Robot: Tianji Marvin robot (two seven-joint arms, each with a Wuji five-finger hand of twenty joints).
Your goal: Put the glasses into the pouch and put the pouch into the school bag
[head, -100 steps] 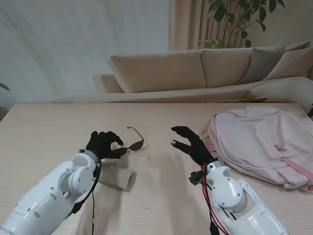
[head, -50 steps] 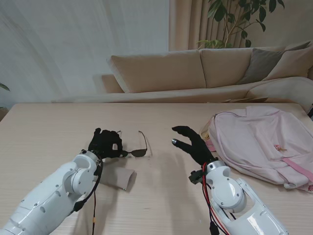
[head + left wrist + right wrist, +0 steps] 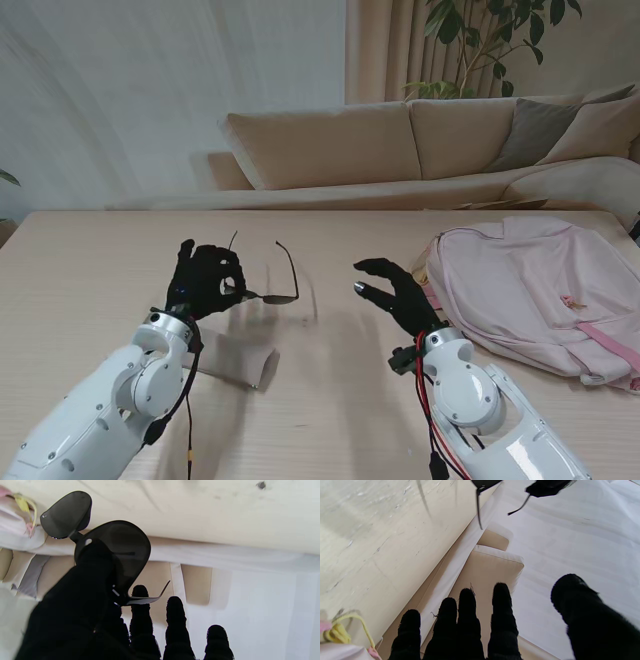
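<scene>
The dark sunglasses (image 3: pixel 279 299) will close into a slim bundle when I fold them, because both temples (image 3: pixel 291 266) stick out from the lenses at sharp corners.
My left hand (image 3: pixel 203 280) is shut on the dark sunglasses (image 3: pixel 272 296), holding them lifted off the table by one lens end with both temples unfolded. In the left wrist view the thumb (image 3: pixel 82 587) presses on a dark lens of the glasses (image 3: pixel 117 552). The beige pouch (image 3: pixel 238 361) lies flat on the table just nearer to me than that hand. My right hand (image 3: pixel 397 295) hovers open with fingers spread, between the glasses and the pink school bag (image 3: pixel 540 295). The bag lies on the table at the right.
A beige sofa (image 3: pixel 400 140) stands behind the table's far edge, with a potted plant (image 3: pixel 480 40) behind it. The bag's yellow and pink cord (image 3: pixel 347 627) shows near my right hand. A black cable (image 3: pixel 190 420) hangs from my left forearm.
My left hand has risen off the table and turned upward with the glasses, carrying them slightly farther from me. The right hand has barely moved.
</scene>
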